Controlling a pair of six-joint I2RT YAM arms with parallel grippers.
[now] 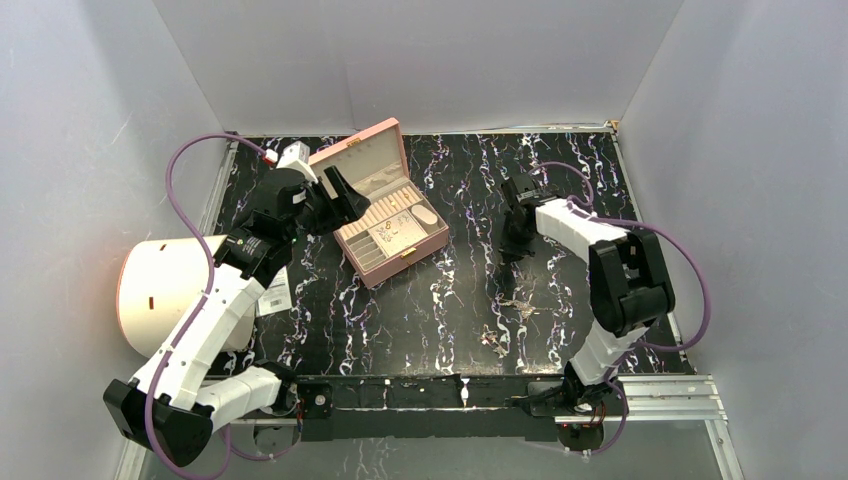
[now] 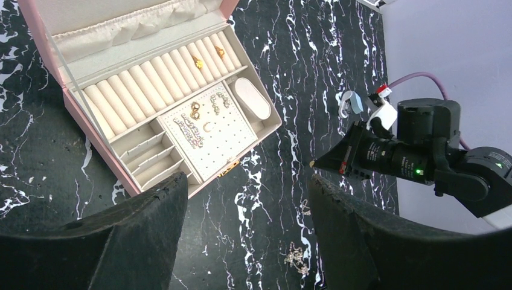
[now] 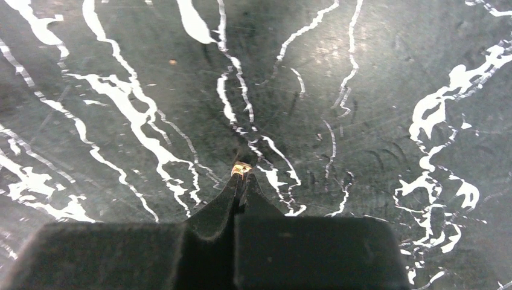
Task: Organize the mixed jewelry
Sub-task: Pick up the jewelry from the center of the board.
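Note:
I can see the gold ring (image 3: 241, 168) stick out past the closed fingers of my right gripper, so I keep moving toward its loose end (image 2: 312, 163) with my open left gripper until the fingers are around it.
My right gripper (image 1: 514, 252) points down at the table right of centre. In the right wrist view it (image 3: 242, 179) is shut on a tiny gold ring (image 3: 241, 170) at its fingertips, at or just above the table. My left gripper (image 1: 342, 195) is open and empty, hovering over the left side of the open pink box (image 1: 391, 132). In the left wrist view it (image 2: 247, 229) has the open box ahead of it. Loose jewelry lies in small clusters (image 1: 520, 305) (image 1: 492, 342), also in the left wrist view (image 2: 297, 258). The box holds gold rings (image 2: 197, 61) in the rolls and small pieces (image 2: 195, 110) on the pad.
A white paper tag (image 1: 273, 292) lies by the left arm. A pale rounded object (image 1: 160, 285) stands at the left table edge. Grey walls enclose three sides. The right arm (image 2: 422, 154) shows in the left wrist view.

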